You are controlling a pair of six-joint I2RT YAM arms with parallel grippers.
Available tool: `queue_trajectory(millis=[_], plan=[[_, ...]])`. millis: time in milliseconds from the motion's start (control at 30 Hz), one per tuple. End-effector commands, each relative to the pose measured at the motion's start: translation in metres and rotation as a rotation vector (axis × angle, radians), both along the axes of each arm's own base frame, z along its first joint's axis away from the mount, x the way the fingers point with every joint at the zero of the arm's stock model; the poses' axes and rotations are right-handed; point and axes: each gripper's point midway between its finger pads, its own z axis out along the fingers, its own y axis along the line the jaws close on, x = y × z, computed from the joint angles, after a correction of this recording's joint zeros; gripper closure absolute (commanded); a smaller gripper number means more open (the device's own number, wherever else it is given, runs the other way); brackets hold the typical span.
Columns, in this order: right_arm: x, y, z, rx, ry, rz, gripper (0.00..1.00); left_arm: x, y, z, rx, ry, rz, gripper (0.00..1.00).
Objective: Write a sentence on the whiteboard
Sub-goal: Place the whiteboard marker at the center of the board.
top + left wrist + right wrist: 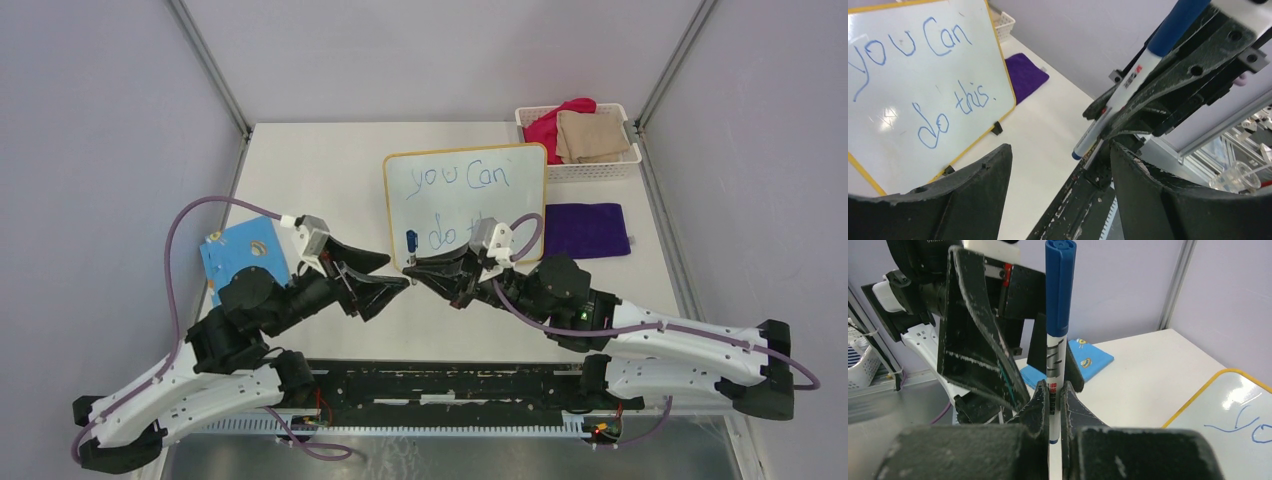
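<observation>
My left gripper should take the capped marker (411,241) from my right gripper, which holds it away from the free space (352,212) by the blue cloth, and lay it there.
The whiteboard (465,200) stands at mid-table, with a yellow rim and black feet. The sentence (923,75) reads "you Can do this." in blue, in two lines. In the top view my right gripper hides its end. My right gripper (414,268) is shut on a white marker (1057,340) with its blue cap (1060,285) on, held upright in front of the board's near left corner. My left gripper (396,273) is open and empty. Its tips almost meet the right gripper's tips. The marker (1128,85) shows just beyond the left fingers (973,200).
A blue folded cloth (243,255) lies at the table's left, under my left arm. A purple cloth (585,230) lies right of the board. A white basket (590,172) with red and tan cloths stands at the back right. Frame posts stand at the back corners.
</observation>
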Motion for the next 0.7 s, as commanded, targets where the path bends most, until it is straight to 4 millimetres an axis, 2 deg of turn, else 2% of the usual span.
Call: queue_trajectory(millis=[0, 200, 433, 667], plan=[[-0.009, 0.003, 0.017, 0.028, -0.022, 0.055, 1.00, 0.003, 0.015, 0.046, -0.123, -0.067, 0.060, 0.23], [-0.012, 0.009, 0.003, 0.004, 0.016, 0.082, 1.00, -0.006, 0.014, 0.064, -0.133, -0.185, 0.006, 0.22], [-0.017, 0.014, 0.001, 0.005, 0.028, 0.115, 1.00, -0.007, -0.001, 0.056, -0.060, -0.204, -0.051, 0.23], [-0.018, 0.014, -0.003, 0.001, 0.036, 0.122, 1.00, -0.006, -0.009, 0.051, -0.032, -0.188, -0.075, 0.37]])
